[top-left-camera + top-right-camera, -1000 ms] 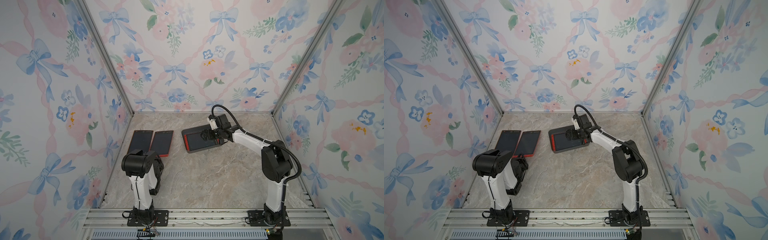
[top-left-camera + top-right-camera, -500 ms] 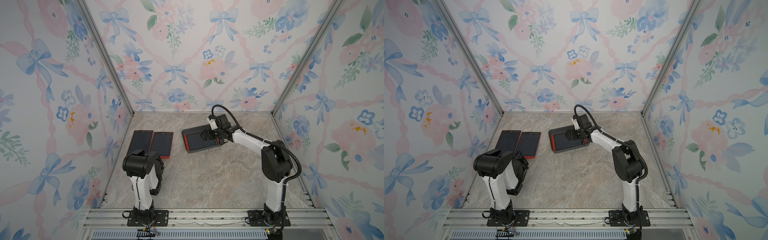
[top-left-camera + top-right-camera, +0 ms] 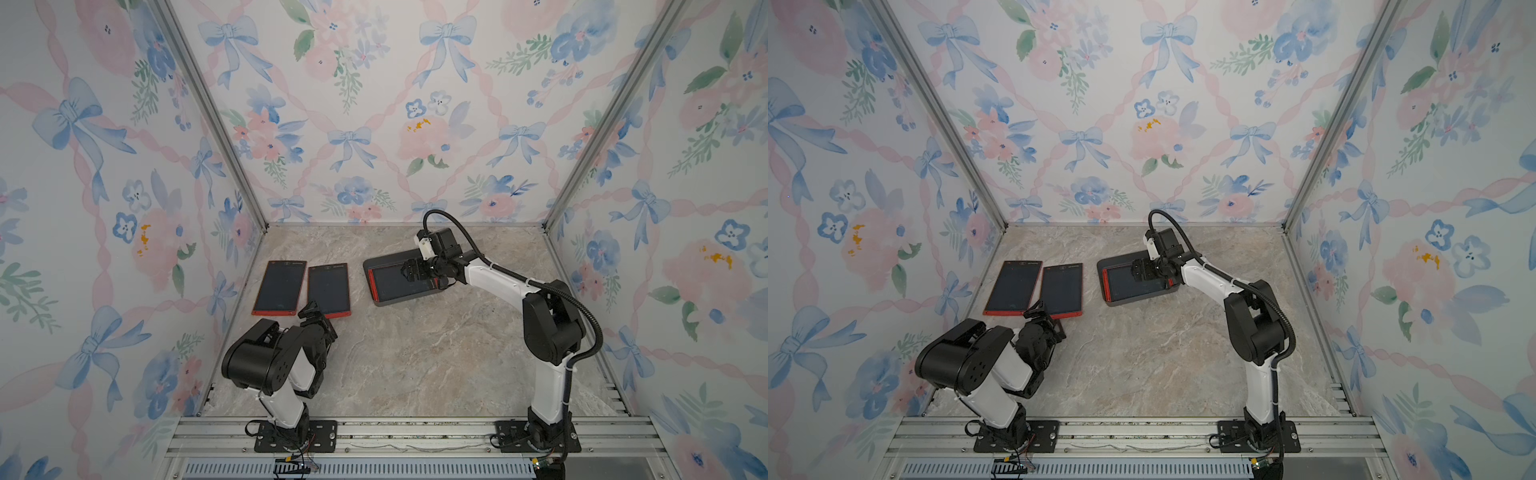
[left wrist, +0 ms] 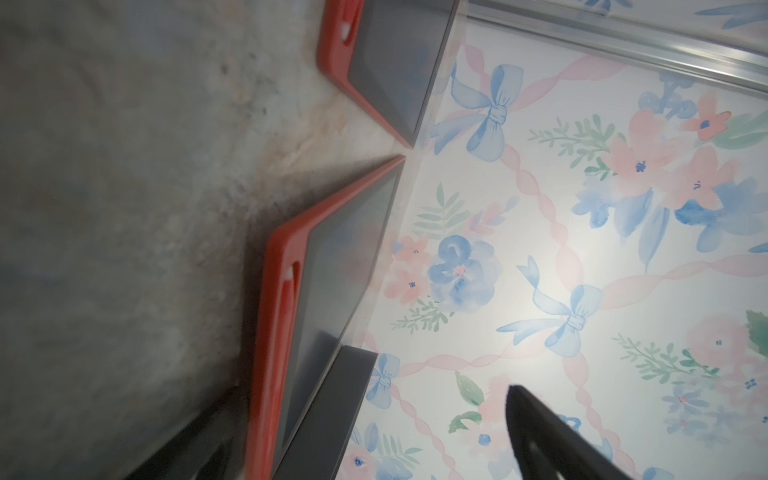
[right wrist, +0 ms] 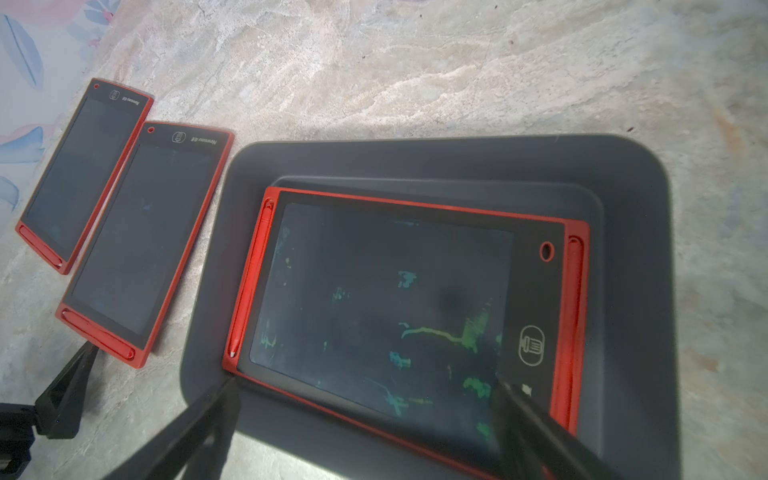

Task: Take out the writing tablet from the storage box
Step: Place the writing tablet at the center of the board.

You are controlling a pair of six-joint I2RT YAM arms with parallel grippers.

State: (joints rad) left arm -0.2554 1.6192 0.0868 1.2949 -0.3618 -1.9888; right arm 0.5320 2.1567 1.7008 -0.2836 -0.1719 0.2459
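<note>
The robot's left gripper should push the nearer tablet level beside the farther tablet, because the nearer tablet's red end sticks out past the farther tablet's.
The storage box is a shallow dark grey tray on the marble table, near the middle in both top views. In it lies a writing tablet with a red frame and a dark screen marked with green scribbles. My right gripper hangs low over it and is open. One fingertip is at the tablet's corner by the box wall; the other rests over the screen's end. My left gripper is open at the near end of a tablet on the table, holding nothing.
Two more red-framed tablets lie side by side on the table at the left, one close to the side wall and one beside it. The left wrist view shows both, the nearer tablet and the farther tablet. Floral walls enclose three sides.
My left gripper has gone from shut to open at the near end of the tablet on the table. The right arm and the tablet in the box have not moved.
</note>
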